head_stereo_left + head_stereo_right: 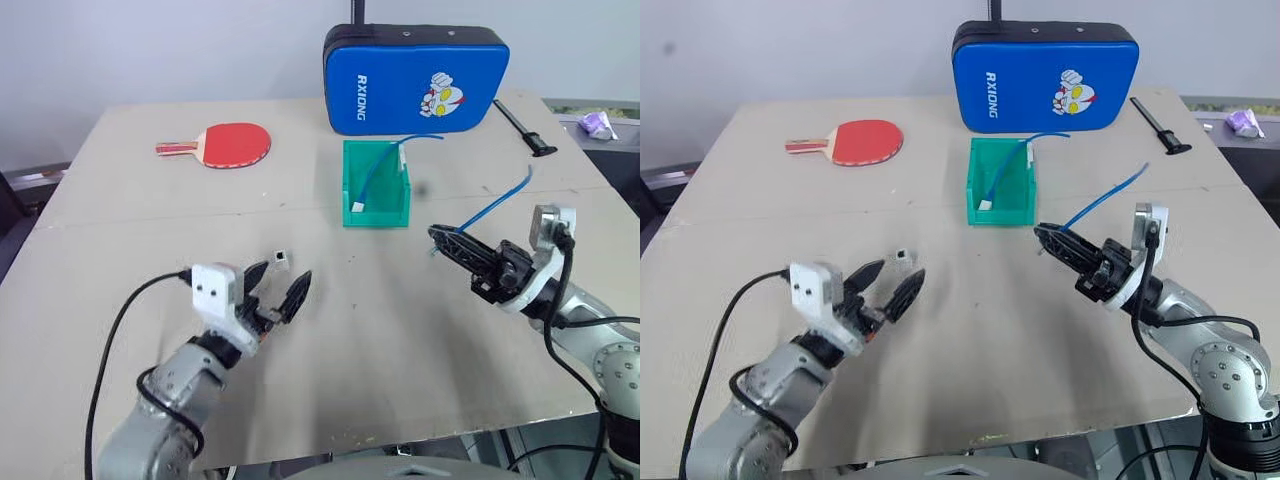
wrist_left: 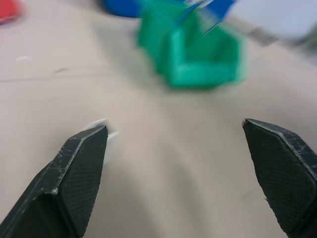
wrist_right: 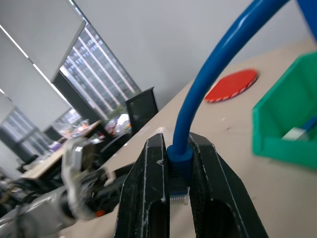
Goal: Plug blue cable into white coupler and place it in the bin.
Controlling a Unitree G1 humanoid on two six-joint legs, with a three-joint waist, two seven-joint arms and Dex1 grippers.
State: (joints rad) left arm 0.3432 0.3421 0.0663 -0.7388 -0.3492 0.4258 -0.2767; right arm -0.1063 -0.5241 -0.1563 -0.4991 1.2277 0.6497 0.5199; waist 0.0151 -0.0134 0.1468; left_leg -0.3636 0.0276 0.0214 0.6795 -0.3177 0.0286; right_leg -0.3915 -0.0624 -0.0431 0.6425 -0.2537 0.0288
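Observation:
The white coupler will stay on the plug when the robot pushes them together, since another blue cable lies connected to a white block.
The blue cable arcs up from my right gripper, which is shut on the plug end of it; its free end hangs in the air to the right. The tiny white coupler lies on the table just beyond the fingertips of my left gripper, which is open and holds nothing. In the left wrist view the coupler shows as a blur beside one black finger. The green bin stands mid-table behind both grippers, with another blue cable and a white block inside.
A large blue padded case with a cartoon print stands behind the bin. A red table-tennis paddle lies at the back left, and a black tool at the back right. The table ends close to the right of my right arm.

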